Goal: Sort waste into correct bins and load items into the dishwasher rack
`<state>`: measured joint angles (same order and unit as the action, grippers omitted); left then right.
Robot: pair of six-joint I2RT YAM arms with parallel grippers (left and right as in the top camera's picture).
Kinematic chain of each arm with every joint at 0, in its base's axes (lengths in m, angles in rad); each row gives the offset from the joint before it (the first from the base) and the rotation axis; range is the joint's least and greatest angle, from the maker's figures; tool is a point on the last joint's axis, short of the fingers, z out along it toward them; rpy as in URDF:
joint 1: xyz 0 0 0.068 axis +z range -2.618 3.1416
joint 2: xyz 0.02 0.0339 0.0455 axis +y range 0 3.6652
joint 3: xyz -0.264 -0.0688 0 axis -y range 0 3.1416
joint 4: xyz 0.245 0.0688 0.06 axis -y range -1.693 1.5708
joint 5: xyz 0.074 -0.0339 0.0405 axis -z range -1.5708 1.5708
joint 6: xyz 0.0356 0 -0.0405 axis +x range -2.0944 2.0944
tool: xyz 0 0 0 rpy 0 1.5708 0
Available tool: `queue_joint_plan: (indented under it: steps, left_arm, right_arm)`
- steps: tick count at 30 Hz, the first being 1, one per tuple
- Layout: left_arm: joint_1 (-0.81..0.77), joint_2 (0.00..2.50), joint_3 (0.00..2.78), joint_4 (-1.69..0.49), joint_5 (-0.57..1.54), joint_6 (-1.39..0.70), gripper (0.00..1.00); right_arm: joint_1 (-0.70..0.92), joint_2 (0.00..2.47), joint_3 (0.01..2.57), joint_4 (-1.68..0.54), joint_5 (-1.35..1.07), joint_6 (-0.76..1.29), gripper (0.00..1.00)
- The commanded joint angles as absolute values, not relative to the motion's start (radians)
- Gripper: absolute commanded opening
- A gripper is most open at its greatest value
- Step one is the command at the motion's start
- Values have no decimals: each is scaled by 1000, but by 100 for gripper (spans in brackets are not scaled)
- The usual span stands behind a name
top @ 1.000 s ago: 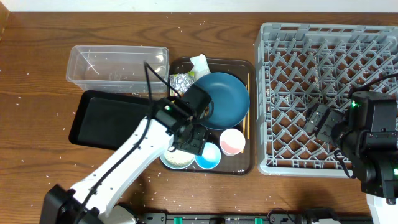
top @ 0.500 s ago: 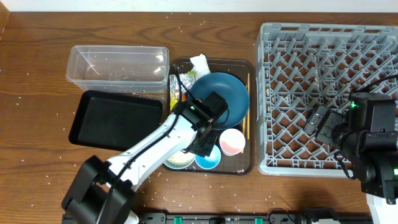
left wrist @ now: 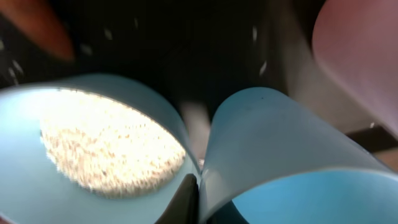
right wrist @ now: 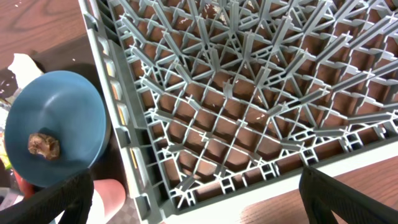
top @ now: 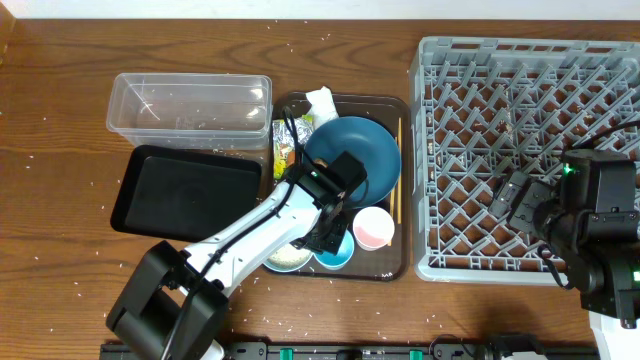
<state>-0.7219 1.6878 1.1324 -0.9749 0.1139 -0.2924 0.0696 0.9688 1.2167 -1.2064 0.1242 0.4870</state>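
Observation:
My left gripper should lift the cup (top: 335, 258) and pass it to my right gripper, because my left gripper is pinching the small light-blue cup's rim (left wrist: 209, 180) across from the dishwasher rack.
My left gripper (top: 330, 236) reaches into the brown serving tray and is shut on the rim of the small light-blue cup (top: 338, 254). In the left wrist view its jaws (left wrist: 199, 185) pinch that cup's wall (left wrist: 280, 143). The white bowl (left wrist: 112, 143), holding rice, touches it on the left, and the pink cup (top: 373, 227) stands to its right. A brown food lump (right wrist: 43, 146) lies in the large blue bowl (top: 355, 155). My right gripper (top: 515, 200) hovers open over the grey dishwasher rack (top: 530, 120), holding nothing.
The clear tub (top: 190, 105) and black tray (top: 185, 190) lie left of the brown serving tray (top: 400, 262). A white tissue (top: 320, 100) and a printed wrapper (top: 285, 135) sit at its back left. Chopsticks (top: 397, 175) lie along its right side. Rice grains dot the table.
My left gripper moved right from over the white bowl to the small light-blue cup and closed on its rim. The right arm has not moved.

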Motion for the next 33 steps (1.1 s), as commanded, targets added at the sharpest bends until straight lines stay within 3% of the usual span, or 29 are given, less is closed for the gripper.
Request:
queue_joint_plan:
  steps: [1, 10, 16, 22, 28, 33]
  left_arm:
    - [-718, 1633, 1171, -1019, 93, -297, 6]
    - [-560, 1414, 1283, -1056, 155, -297, 6]
    - [-392, 1332, 1282, -944, 620, -273, 6]
    - [-306, 1387, 1282, -783, 1207, -233, 6]
    - [-304, 1422, 1282, -678, 1459, -234, 6]
    - [-305, 1421, 1282, -591, 1572, -254, 6]
  right_arm:
    - [70, 970, 1237, -1209, 134, 500, 99]
    - [71, 957, 1237, -1208, 105, 448, 99]
    - [72, 933, 1237, -1140, -123, 434, 99]
    - [73, 936, 1237, -940, -690, 213, 94]
    - [90, 965, 1237, -871, -863, 165, 87]
    - [173, 1011, 1237, -841, -1154, -29, 91]
